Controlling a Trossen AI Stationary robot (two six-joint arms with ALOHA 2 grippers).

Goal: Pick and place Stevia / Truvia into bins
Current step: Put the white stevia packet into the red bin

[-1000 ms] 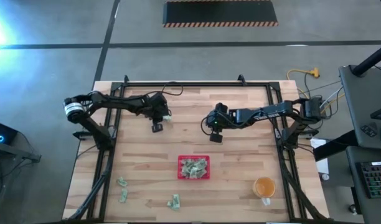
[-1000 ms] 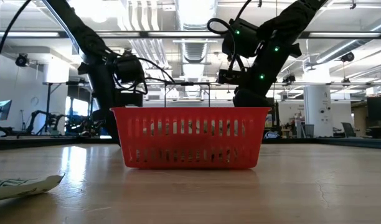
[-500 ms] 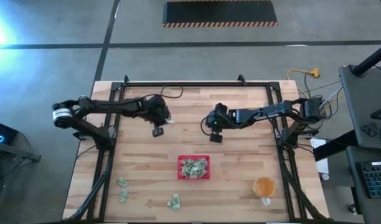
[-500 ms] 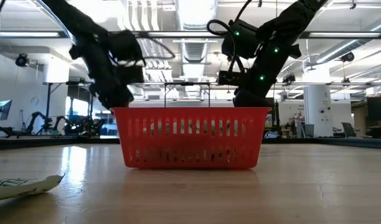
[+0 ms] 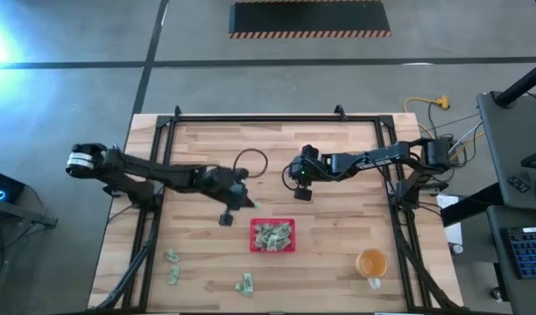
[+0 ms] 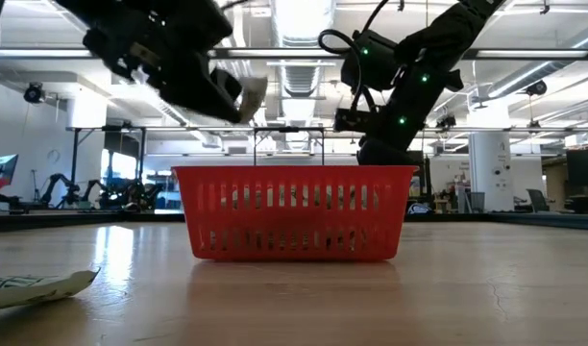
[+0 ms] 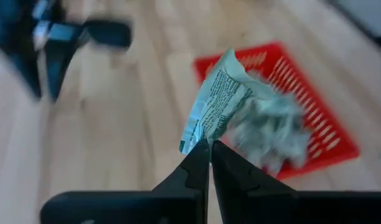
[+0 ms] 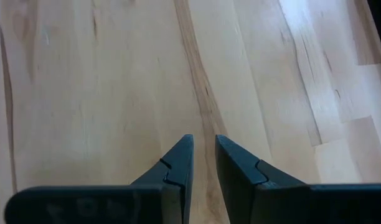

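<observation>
The Stevia sachet (image 6: 253, 97) is hanging clear above the red tray's rim. My left gripper should keep going toward the heap (image 5: 272, 235) until the sachet is above it, then let go.
In the high view my left gripper (image 5: 248, 201) hangs above the table, just left of and beyond the red tray (image 5: 290, 249), shut on one pale green and white Stevia sachet (image 7: 219, 103). The low view shows that gripper (image 6: 236, 104) above the tray's (image 6: 294, 235) rim height. Several sachets (image 5: 271, 234) lie heaped in the tray. My right gripper (image 5: 302, 189) hangs over bare wood beyond the tray, narrowly open (image 8: 202, 144), with nothing between its fingers. Three more sachets (image 5: 172, 257) (image 5: 174, 276) (image 5: 244, 283) lie flat near the table's front left. My left gripper pinches the sachet's end (image 7: 202, 135) between its two fingertips (image 7: 195, 160). The fingers slant downward toward the tray. The sachet sticks out beyond the tips, crumpled and lifted clear of table and tray.
An orange cup (image 5: 372, 262) stands at the front right. A black frame rail (image 5: 250, 119) runs along the table's far and side edges. Bare wood lies between the tray and the cup. One sachet (image 6: 35, 286) lies close to the low camera.
My left gripper has swung from the table's far left toward the near edge and the right, up to the red tray, rising and tipping flatter as it went. It stays shut on the sachet, which travels with it clear of the table.
</observation>
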